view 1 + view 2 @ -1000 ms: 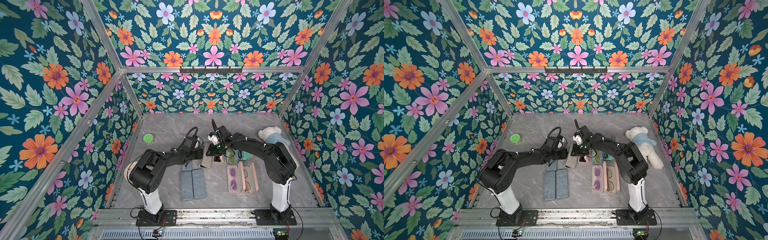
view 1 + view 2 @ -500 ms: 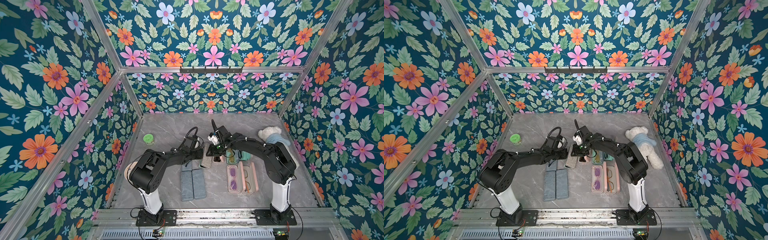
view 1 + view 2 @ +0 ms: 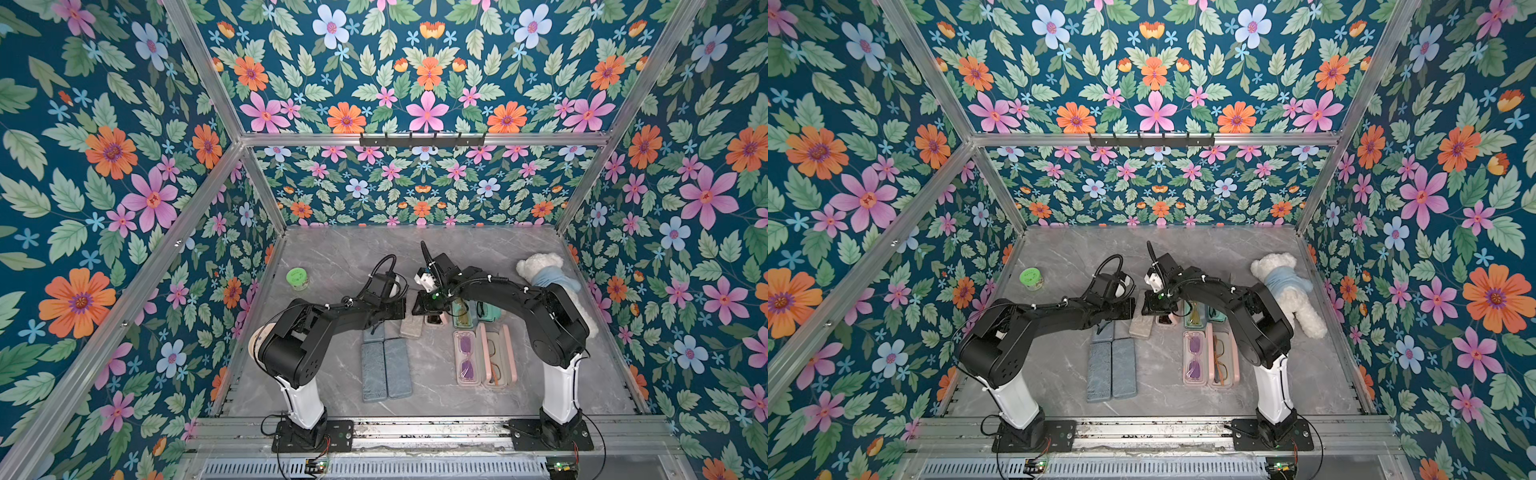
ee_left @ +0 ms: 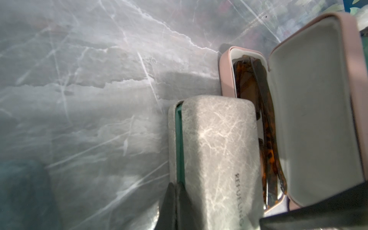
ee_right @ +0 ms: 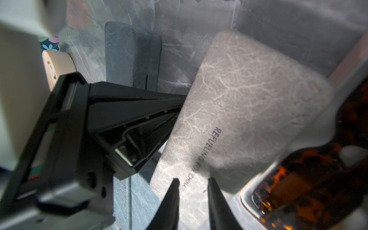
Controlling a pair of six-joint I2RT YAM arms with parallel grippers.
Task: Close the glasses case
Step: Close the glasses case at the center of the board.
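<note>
Next, I straddle the grey case's far end (image 4: 217, 107) with my right gripper and move it toward the blue case, since it lies against the open pink case.
The grey glasses case (image 3: 411, 326) (image 3: 1142, 326) lies between both arms with its lid almost down. In the left wrist view a thin green strip of lining still shows along the seam of the grey case (image 4: 215, 149). My left gripper (image 4: 176, 184) is shut, with its tips touching that seam about midway along the case's long side. My right gripper (image 5: 192, 180) hovers over the printed lid of the grey case (image 5: 249, 103). Its fingers stand a little open with nothing between them. In the right wrist view the left gripper (image 5: 177, 107) presses against the case's side.
An open pink case (image 4: 310, 119) holding tortoiseshell glasses (image 4: 266, 119) lies right beside the grey one. Three blue cases (image 3: 384, 365), open pink cases (image 3: 482, 357), teal cases (image 3: 463, 311), a teddy bear (image 3: 540, 270) and a green jar (image 3: 297, 277) are also on the marble table.
</note>
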